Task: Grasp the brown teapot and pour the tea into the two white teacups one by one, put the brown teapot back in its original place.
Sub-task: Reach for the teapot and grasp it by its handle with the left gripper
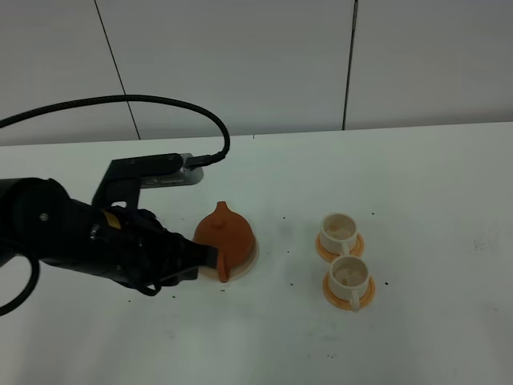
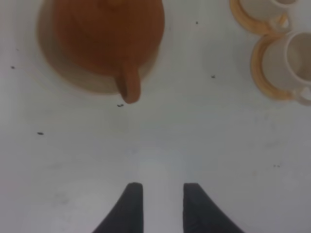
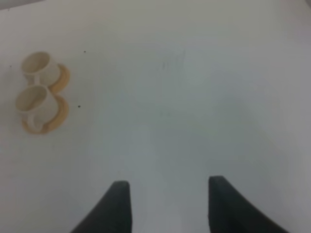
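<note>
The brown teapot's handle [image 2: 129,85] is slanted and out of line with my left gripper's narrow fingers. Next, I open them wider and turn them square before I close them around the handle [image 1: 224,270].
The brown teapot [image 1: 224,233] stands upright on the cream disc [image 1: 248,258], its stubby handle [image 1: 223,273] pointing toward the table's front. In the left wrist view the teapot [image 2: 107,39] and handle [image 2: 129,86] lie ahead of my left gripper [image 2: 163,194], which is open with a narrow gap, empty, and a short way from the handle. In the exterior view the left gripper [image 1: 207,260] is just left of the handle. The two white teacups [image 1: 338,229] [image 1: 349,274] sit on orange saucers to the right. My right gripper [image 3: 167,191] is open and empty, far from the cups [image 3: 35,65]. No tea shows.
The white table [image 1: 433,184] carries small dark specks around the teapot and cups. A black cable [image 1: 160,100] loops above the left arm. The wall panels rise behind the table's back edge. The second cup's saucer [image 2: 262,73] shows in the left wrist view.
</note>
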Robot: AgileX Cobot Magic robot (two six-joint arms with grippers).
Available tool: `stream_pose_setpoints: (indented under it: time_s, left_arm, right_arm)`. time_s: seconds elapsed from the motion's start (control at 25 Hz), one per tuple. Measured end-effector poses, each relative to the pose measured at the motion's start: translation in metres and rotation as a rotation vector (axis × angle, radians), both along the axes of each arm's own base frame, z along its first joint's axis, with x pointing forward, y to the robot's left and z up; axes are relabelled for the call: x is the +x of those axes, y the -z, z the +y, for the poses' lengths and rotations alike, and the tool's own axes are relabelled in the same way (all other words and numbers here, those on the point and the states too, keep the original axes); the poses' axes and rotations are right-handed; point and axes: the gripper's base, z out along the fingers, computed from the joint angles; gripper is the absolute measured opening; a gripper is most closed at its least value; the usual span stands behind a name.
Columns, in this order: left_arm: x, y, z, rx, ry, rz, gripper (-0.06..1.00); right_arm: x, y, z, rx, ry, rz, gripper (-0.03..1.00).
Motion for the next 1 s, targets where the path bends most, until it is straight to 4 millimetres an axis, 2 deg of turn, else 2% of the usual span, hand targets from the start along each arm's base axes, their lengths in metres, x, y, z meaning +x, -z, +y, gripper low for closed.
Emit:
stream_pose_setpoints:
  time_s: [0.24,0.56,0.76,0.88,1.0]
  left_arm:
    - [0.015,0.021,-0.030,-0.011,0.019,0.077,0.27]
    - [0.051,0.028,-0.064,0.031,0.055,0.214,0.27]
    - [0.056,0.014,-0.073,0.149,0.066,0.263,0.27]
    - [0.058,0.003,-0.070,0.216,0.033,0.270,0.27]
    - [0.057,0.003,-0.064,0.283,-0.003,0.292,0.27]
  right_arm:
    - [0.000,0.000,0.000,0.000,0.000,0.000,0.36]
    - [0.000,0.000,0.000,0.000,0.000,0.000,0.36]
    - [0.000,0.000,0.000,0.000,0.000,0.000,0.36]
    - [0.000,0.000,0.000,0.000,0.000,0.000,0.36]
    - [0.000,0.000,0.000,0.000,0.000,0.000,0.36]
